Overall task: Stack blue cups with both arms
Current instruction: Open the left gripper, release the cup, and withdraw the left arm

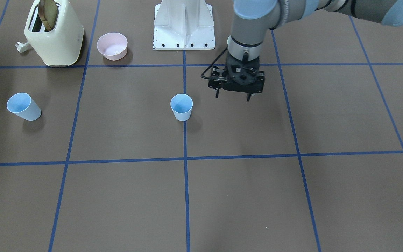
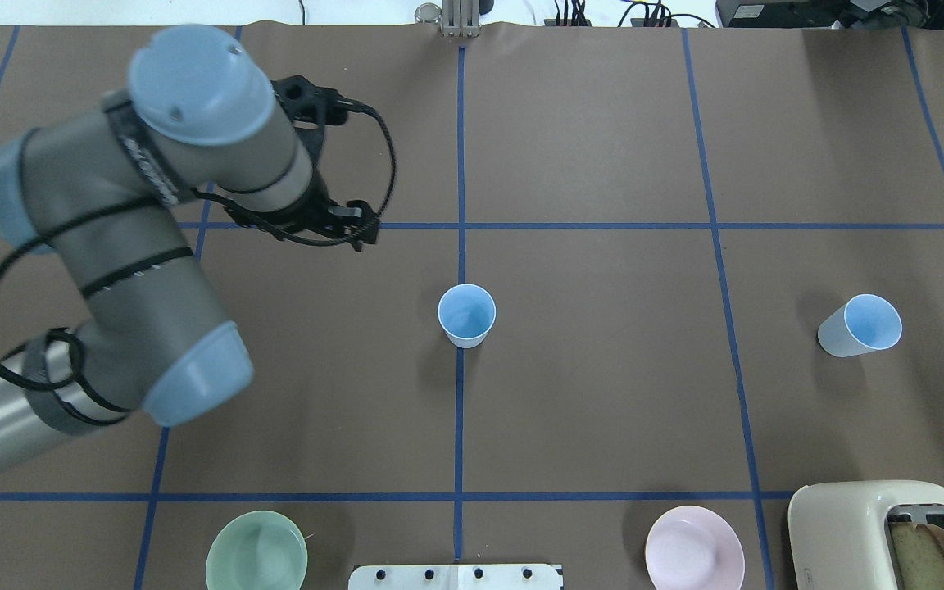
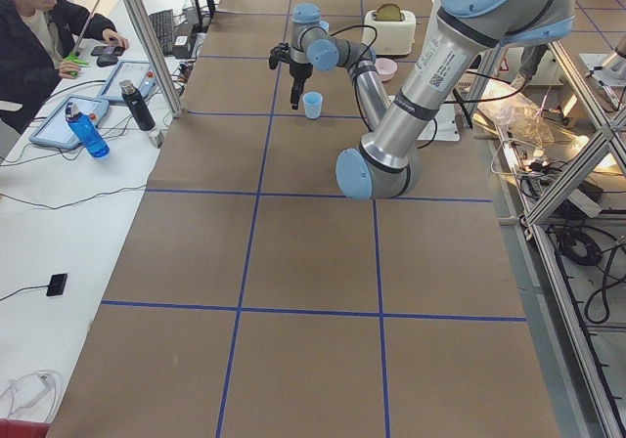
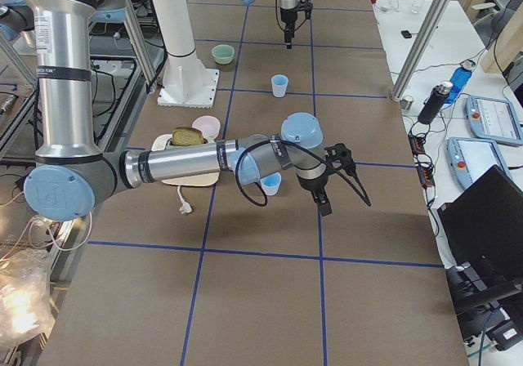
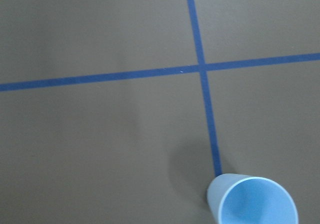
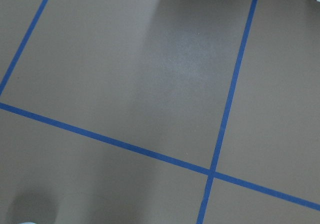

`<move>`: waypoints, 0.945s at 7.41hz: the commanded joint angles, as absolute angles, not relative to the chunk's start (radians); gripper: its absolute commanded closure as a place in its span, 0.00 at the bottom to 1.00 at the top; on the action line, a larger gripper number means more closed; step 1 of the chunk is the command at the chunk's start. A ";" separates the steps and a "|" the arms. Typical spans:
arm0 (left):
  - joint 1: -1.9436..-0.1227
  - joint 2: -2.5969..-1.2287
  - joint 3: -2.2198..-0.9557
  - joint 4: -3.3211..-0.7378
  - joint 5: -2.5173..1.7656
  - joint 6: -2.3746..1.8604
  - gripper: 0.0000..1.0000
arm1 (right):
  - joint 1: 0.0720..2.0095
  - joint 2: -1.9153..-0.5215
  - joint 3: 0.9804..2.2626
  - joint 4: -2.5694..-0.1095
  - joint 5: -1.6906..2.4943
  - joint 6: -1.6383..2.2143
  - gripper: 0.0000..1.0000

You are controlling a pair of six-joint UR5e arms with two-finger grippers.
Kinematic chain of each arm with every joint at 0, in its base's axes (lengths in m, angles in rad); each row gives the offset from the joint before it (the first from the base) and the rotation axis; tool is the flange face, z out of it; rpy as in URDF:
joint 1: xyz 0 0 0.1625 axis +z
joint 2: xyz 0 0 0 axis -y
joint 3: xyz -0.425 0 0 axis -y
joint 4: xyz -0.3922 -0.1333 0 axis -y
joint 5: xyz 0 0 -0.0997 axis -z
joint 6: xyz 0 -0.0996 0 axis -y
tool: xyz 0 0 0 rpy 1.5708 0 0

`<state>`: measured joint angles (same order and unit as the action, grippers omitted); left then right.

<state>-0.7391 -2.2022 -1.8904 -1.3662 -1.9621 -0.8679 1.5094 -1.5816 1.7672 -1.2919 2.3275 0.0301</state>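
The far blue cup will go down nearly to its rim when I lower it into the other, because both blue cups get narrower from wide mouths.
One blue cup stands upright on the middle blue tape line; it also shows in the overhead view and in the left wrist view. My left gripper hangs open and empty a short way to that cup's side, above the table. The second blue cup stands far off on the robot's right side. My right gripper shows only in the exterior right view, raised just beyond that second cup. I cannot tell whether it is open or shut.
A cream toaster with bread and a pink bowl stand near the white base pedestal. A green bowl sits on the pedestal's other side. An operator sits at the side desk.
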 commanded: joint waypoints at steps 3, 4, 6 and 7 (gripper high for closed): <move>-1.212 -1.833 -1.910 -1.368 -2.164 -0.145 0.02 | 1.459 -1.583 1.808 -1.284 2.375 0.160 0.00; -1.365 -1.768 -1.867 -1.365 -2.234 0.023 0.02 | 1.425 -1.585 1.837 -1.284 2.370 0.240 0.00; -1.594 -1.712 -1.733 -1.370 -2.302 0.290 0.02 | 1.318 -1.582 1.905 -1.292 2.323 0.377 0.00; -1.655 -1.691 -1.673 -1.370 -2.290 0.375 0.02 | 1.277 -1.585 1.913 -1.292 2.283 0.382 0.00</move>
